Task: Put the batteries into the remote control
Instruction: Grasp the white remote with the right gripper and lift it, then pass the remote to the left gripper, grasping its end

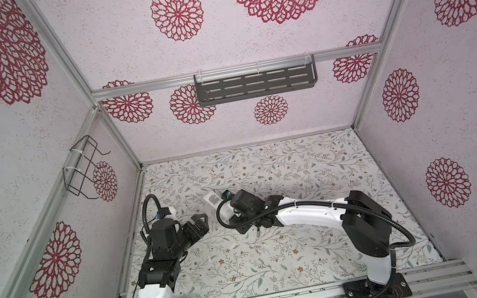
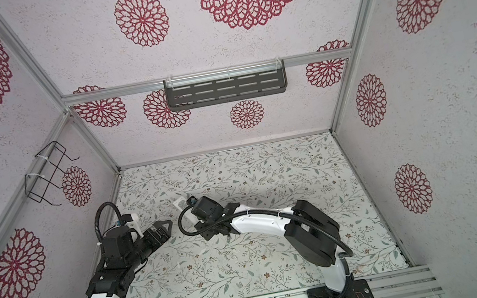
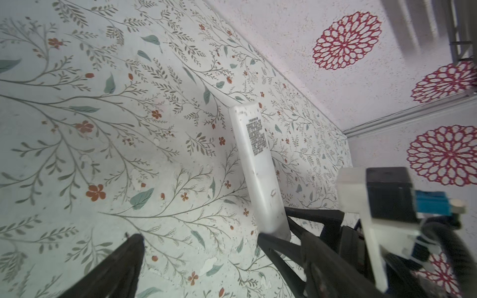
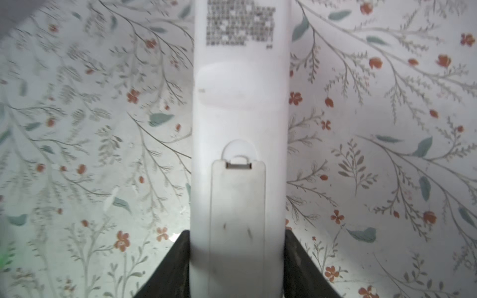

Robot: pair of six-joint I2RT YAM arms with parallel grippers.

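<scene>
The robot's right gripper is holding the remote control around its closed battery cover (image 4: 238, 223), so the left gripper should take hold of the label end (image 1: 212, 198) to free the right gripper to open the cover.
The remote control (image 4: 240, 108) is a slim white bar, lying with its dark printed label and closed battery cover (image 4: 237, 206) facing the right wrist camera. My right gripper (image 4: 237, 237) is shut on its sides near the cover end. In both top views only the label end of the remote control (image 1: 212, 198) (image 2: 181, 203) pokes out past the right wrist. My left gripper (image 1: 200, 221) (image 3: 201, 247) stands open and holds nothing, a little to the left of the remote control (image 3: 255, 160). The batteries are out of view.
The floral tabletop (image 1: 281, 248) is walled on three sides. A dark slotted shelf (image 1: 255, 84) hangs on the back wall and a black wire rack (image 1: 83, 169) on the left wall. The right wrist camera housing (image 3: 387, 191) sits close beside my left gripper.
</scene>
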